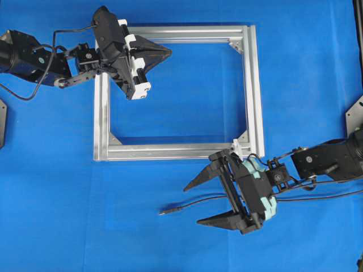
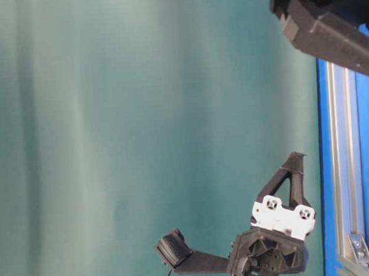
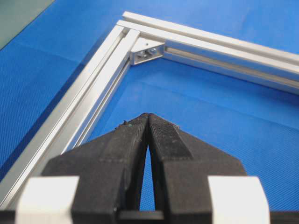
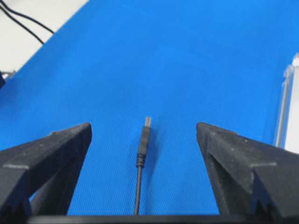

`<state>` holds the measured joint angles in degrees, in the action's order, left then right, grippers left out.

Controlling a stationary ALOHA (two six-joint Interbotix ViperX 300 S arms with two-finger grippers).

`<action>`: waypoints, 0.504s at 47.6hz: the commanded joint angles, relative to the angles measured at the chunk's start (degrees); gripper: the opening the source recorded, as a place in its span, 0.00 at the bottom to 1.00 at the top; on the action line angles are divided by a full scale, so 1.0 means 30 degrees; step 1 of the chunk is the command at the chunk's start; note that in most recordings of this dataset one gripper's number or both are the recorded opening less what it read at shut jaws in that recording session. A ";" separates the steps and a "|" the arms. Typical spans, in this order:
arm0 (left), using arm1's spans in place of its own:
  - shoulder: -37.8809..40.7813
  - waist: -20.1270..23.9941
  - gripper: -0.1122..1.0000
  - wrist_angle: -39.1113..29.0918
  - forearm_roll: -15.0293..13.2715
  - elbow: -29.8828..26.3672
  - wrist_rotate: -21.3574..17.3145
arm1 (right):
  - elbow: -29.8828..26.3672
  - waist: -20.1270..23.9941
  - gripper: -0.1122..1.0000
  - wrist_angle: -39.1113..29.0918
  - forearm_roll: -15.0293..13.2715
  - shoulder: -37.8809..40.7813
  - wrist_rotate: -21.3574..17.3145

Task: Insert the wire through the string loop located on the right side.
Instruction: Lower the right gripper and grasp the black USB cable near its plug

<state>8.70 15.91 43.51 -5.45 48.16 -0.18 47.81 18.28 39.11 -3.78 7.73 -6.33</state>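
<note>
The wire (image 1: pixel 210 198) runs lengthwise between the open fingers of my right gripper. I should go on down until the ends of those fingers are on both sides of the wire (image 1: pixel 191 203) just behind the plug, before I close them.
The wire (image 1: pixel 187 204) lies loose on the blue cloth, its plug tip (image 1: pixel 163 212) pointing left. My right gripper (image 1: pixel 193 205) is open and straddles the wire without touching it. In the right wrist view the plug (image 4: pixel 145 135) rests on the cloth between the spread fingers (image 4: pixel 56 149). The string loop (image 1: pixel 236 144) is a tiny white piece at the lower right corner of the silver frame (image 1: pixel 170 152), just above the right gripper. Whether the wire runs through it cannot be told. My left gripper (image 1: pixel 168 52) is shut on nothing above the frame's upper left part, fingertips (image 3: pixel 154 126) pressed together.
The square aluminium frame has triangular corner brackets (image 3: pixel 147 50) inside its corners. Thicker black arm cables (image 1: pixel 329 190) trail off to the right behind the right arm. Blue cloth covers the table around the frame.
</note>
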 commanded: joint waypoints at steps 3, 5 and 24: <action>-0.0586 -0.0029 0.10 0.0088 0.0059 -0.0234 0.0000 | -0.0293 0.0088 0.87 -0.0176 0.0908 0.0117 -0.0059; -0.0586 -0.0029 0.10 0.0088 0.0059 -0.0234 0.0000 | -0.0352 0.0146 0.87 -0.0176 0.1201 0.0410 -0.0059; -0.0586 -0.0029 0.10 0.0088 0.0059 -0.0205 0.0000 | -0.1055 0.0850 0.86 -0.0088 0.3691 0.3340 -0.0059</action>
<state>8.70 15.91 43.51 -5.45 48.16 -0.18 45.62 20.39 38.41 6.24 18.02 -6.42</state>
